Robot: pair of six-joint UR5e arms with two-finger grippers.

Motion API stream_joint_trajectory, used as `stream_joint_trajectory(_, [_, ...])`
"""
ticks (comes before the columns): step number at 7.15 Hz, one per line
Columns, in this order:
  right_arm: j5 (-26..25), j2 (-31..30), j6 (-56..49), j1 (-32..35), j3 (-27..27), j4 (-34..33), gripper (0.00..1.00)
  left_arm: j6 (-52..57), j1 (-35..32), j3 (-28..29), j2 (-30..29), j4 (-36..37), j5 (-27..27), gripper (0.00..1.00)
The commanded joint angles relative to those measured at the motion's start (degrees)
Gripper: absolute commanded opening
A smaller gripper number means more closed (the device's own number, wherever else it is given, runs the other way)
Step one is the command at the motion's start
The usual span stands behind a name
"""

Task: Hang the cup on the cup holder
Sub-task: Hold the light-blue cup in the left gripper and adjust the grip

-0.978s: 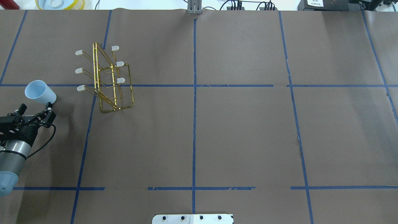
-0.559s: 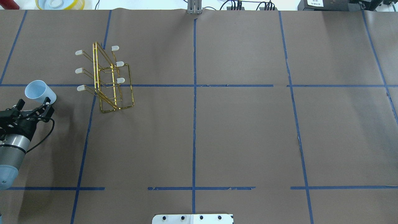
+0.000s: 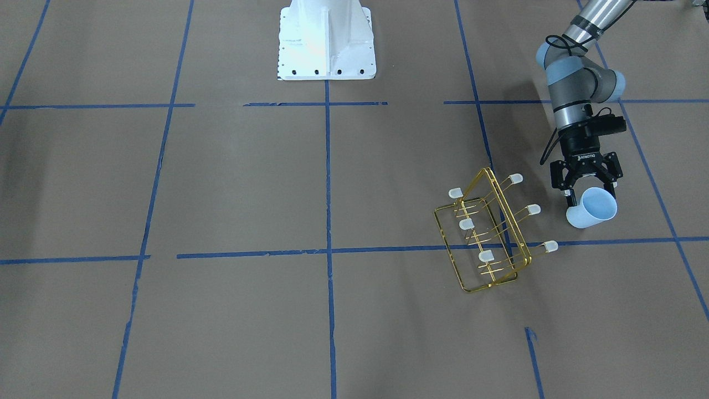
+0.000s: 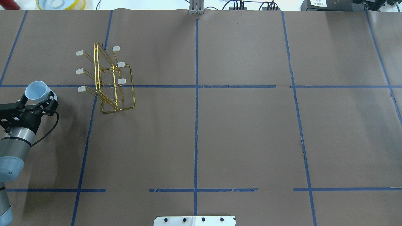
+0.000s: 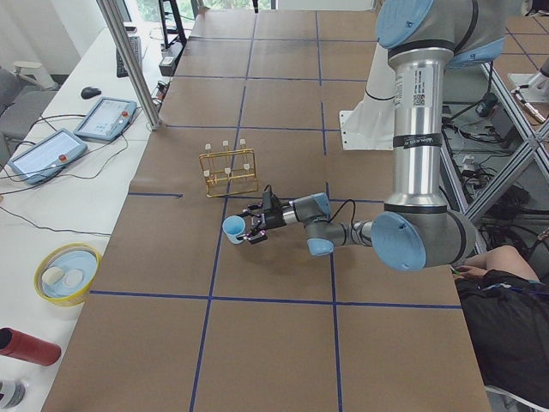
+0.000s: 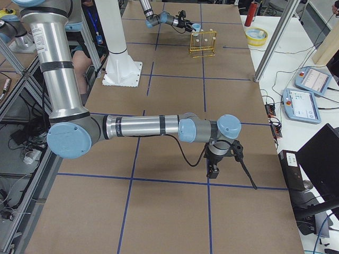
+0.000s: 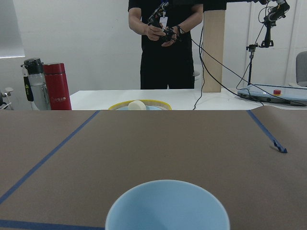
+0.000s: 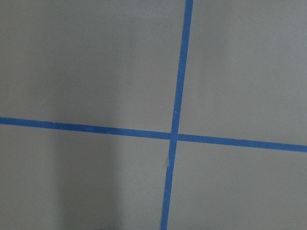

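The pale blue cup [image 3: 591, 207] will hang tilted with its opening down when I slide it over a peg, because the cup holder's white-capped pegs [image 3: 515, 179] slant up and outward.
The pale blue cup [image 4: 38, 91] stands upright, mouth up, near the table's left edge; it also shows in the front view [image 3: 591, 210] and fills the bottom of the left wrist view [image 7: 167, 207]. My left gripper [image 4: 36, 102] is open and low, its fingers on either side of the cup's upper part [image 3: 588, 192], near the rim. The gold wire cup holder [image 4: 108, 81] with white-capped prongs stands to the cup's right, empty [image 3: 487, 233]. My right gripper [image 6: 212, 170] shows only in the exterior right view, near the camera, pointing down at the table; it is open.
A yellow bowl [image 4: 61, 3] and a red bottle [image 7: 57, 86] sit on the white bench beyond the table's far edge. A person [image 7: 168, 43] stands behind it. The robot's white base [image 3: 327, 39] is at the table's near middle.
My left gripper has moved forward from just short of the cup until its open fingers straddle it. The cup and holder have stayed in place.
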Motion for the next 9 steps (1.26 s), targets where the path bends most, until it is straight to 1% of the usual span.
stream_joint_trajectory(1, [0.0,0.0,0.0,0.0,0.0,0.0,1.0,0.1,-1.7,1.6,-1.7,-0.1,-2.4,1.0])
stream_joint_trajectory(4, [0.0,0.0,0.0,0.0,0.0,0.0,1.0,0.1,-3.7,5.3,-5.0,-0.4,-3.2,1.0])
stream_joint_trajectory(8, [0.0,0.0,0.0,0.0,0.0,0.0,1.0,0.0,-3.9,7.7,-5.9,-0.5,-3.4,1.0])
stream_joint_trajectory(9, [0.0,0.0,0.0,0.0,0.0,0.0,1.0,-0.1,-3.8,7.7,-5.9,-0.5,-4.4,1.0])
